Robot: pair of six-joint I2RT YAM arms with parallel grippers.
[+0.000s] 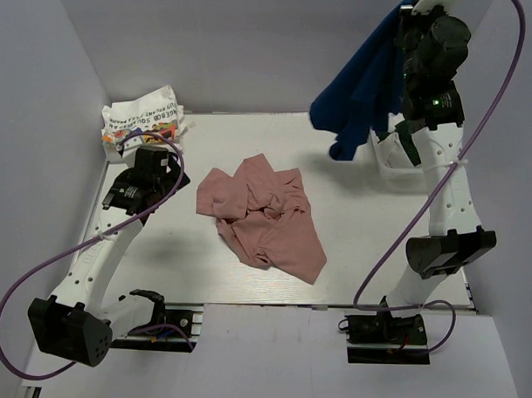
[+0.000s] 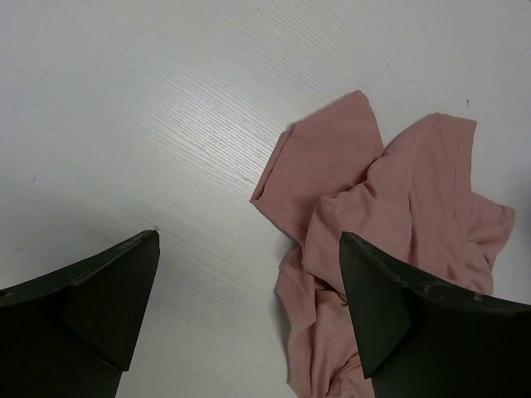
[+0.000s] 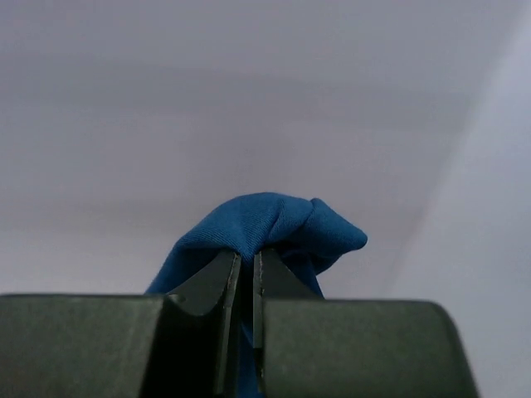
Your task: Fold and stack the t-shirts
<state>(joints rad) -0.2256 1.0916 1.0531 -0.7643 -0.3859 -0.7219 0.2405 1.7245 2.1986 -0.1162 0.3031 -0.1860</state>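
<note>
The navy blue t-shirt (image 1: 361, 87) is hanging clear of the pink t-shirt, so my right gripper should go next until it is over the white basket (image 1: 391, 158) and let go there.
A navy blue t-shirt (image 1: 362, 89) hangs in the air at the back right, bunched at the top where my right gripper (image 1: 414, 7) is shut on it. In the right wrist view a fold of the blue t-shirt (image 3: 265, 224) bulges over the closed right gripper (image 3: 246, 253). A crumpled dusty pink t-shirt (image 1: 261, 216) lies mid-table. My left gripper (image 1: 153, 164) hovers to its left, open and empty. In the left wrist view the left gripper (image 2: 249, 240) has bare table between its fingers, and the pink t-shirt (image 2: 390, 191) lies by the right finger. A white lettered t-shirt (image 1: 146, 116) sits at the back left.
A white basket (image 1: 391, 158) stands at the back right beneath the raised right arm, with something dark inside. Grey walls close in the table on the left, back and right. Purple cables loop from both arms.
</note>
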